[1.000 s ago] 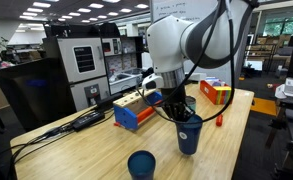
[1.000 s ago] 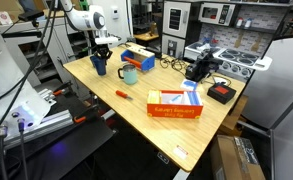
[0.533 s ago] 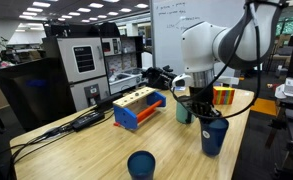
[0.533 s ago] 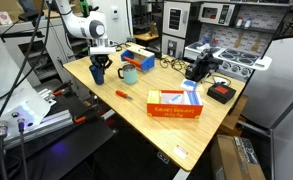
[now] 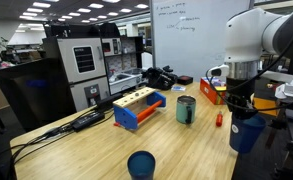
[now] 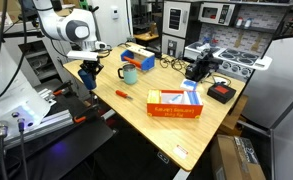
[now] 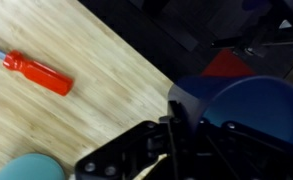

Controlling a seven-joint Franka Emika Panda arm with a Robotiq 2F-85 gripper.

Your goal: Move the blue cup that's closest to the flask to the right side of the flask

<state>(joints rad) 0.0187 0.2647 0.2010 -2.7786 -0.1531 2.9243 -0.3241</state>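
Note:
The dark blue cup [image 5: 247, 134] hangs beyond the table's edge. Next, my gripper carries it back in to the open space [image 6: 152, 86] between the flask and the red-yellow box.
My gripper [image 5: 242, 106] is shut on the rim of the dark blue cup [image 5: 248, 133] and holds it in the air at the table's edge, beyond the red screwdriver. The same shows in an exterior view, gripper [image 6: 88, 67] and cup [image 6: 88, 79]. In the wrist view a finger of the gripper [image 7: 177, 118] clamps the cup wall [image 7: 248, 108], with dark floor beneath. The grey-green flask [image 5: 186, 109] [image 6: 130, 74] stands upright on the table, apart from the cup; part of it shows in the wrist view [image 7: 26, 168]. A second blue cup [image 5: 141, 165] stands near the front edge.
A red screwdriver [image 5: 219, 119] [image 6: 122, 93] [image 7: 41, 72] lies between flask and held cup. A blue and orange block box [image 5: 138, 107] [image 6: 138, 58], a red-yellow box [image 5: 214, 92] [image 6: 174, 103], and black devices [image 6: 199, 68] sit on the wooden table [image 5: 96, 150].
My gripper has carried the blue cup from beside the flask across to the table's edge, past the screwdriver. The flask and second cup have not moved.

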